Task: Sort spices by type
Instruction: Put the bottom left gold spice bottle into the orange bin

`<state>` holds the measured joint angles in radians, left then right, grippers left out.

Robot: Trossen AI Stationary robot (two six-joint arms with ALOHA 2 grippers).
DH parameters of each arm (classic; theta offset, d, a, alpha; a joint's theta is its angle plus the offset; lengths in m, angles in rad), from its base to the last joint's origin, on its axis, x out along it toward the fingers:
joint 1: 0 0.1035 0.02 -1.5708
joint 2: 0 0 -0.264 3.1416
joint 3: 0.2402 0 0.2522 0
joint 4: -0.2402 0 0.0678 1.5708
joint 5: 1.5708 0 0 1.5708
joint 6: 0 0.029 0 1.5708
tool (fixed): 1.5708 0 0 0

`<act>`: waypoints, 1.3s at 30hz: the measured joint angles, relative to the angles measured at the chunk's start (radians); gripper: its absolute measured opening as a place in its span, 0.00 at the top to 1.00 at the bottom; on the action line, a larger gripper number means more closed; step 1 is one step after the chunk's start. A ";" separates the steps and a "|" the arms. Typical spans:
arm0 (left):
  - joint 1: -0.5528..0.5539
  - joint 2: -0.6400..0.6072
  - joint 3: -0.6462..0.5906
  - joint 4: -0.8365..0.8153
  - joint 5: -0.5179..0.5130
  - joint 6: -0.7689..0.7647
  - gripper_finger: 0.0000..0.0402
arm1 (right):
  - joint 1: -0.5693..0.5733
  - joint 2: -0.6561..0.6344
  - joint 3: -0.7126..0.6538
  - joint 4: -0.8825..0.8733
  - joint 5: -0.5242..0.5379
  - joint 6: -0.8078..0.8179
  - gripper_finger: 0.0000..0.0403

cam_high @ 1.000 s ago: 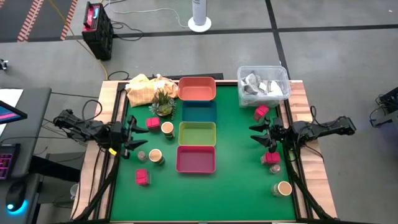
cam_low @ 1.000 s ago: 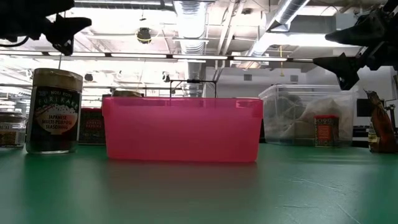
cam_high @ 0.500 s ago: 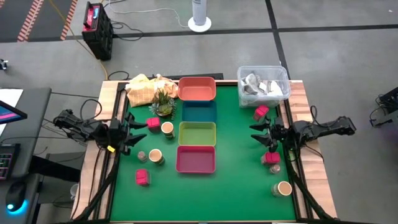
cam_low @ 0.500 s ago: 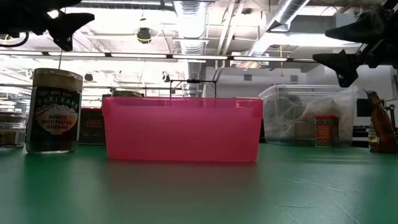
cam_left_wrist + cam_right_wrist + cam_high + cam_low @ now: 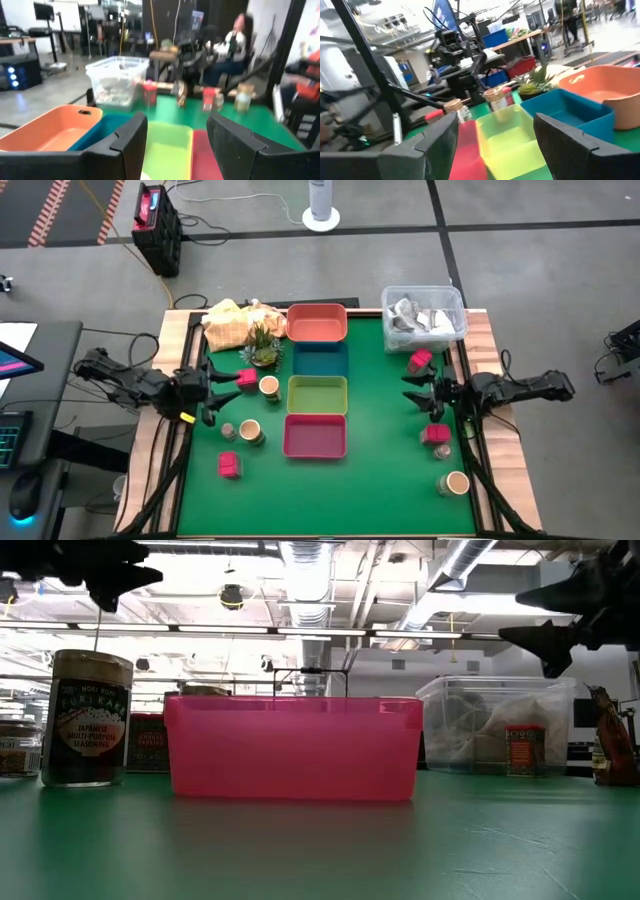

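Observation:
My left gripper is open, and the near tan-lidded jar [image 5: 86, 730] stands upright and clear of the pink tray. I should go toward its lid [image 5: 249, 427] next with open fingers and close them there.
The spices stand on the green mat in the high view. Pink-red cube packets [image 5: 246, 379] [image 5: 229, 465] and tan-lidded jars [image 5: 268, 386] [image 5: 250, 430] are on the left. On the right are two more packets [image 5: 420, 360] [image 5: 436, 433] and one jar [image 5: 457, 483]. A tiny pale-topped jar [image 5: 228, 430] stands beside the near left jar, another [image 5: 441, 450] on the right. My left gripper [image 5: 232, 388] hovers open above the left group. My right gripper [image 5: 407, 394] hovers open between the two right packets. Both [image 5: 115, 575] [image 5: 550, 628] hang high above the mat.
Orange [image 5: 317, 322], blue [image 5: 320, 358], green [image 5: 317, 394] and pink [image 5: 315, 435] trays run down the mat's middle. A clear tub [image 5: 423, 313] sits at the far right corner, a small plant [image 5: 262, 345] and yellow cloth [image 5: 230, 323] at the far left. People sit beyond the table.
My left gripper has risen and drifted a little toward the far edge, staying open. My right gripper has risen slightly. No spice has moved.

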<state>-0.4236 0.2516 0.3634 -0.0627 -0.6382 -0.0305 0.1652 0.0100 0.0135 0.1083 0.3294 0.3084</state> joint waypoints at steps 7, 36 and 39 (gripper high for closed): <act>0.000 0.239 0.274 -0.327 0.008 -0.139 0.52 | -0.020 0.050 0.017 -0.009 0.117 -0.071 0.29; 0.000 0.828 0.591 -0.786 0.440 -0.399 0.20 | -0.021 0.770 0.384 -0.028 0.197 -0.082 0.29; 0.000 0.849 0.591 -0.786 0.442 -0.382 0.15 | -0.021 0.796 0.398 -0.029 0.200 -0.082 0.29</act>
<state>-0.4240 1.1011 0.9546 -0.8491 -0.1964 -0.4126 0.1444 0.8059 0.4115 0.0788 0.5293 0.2268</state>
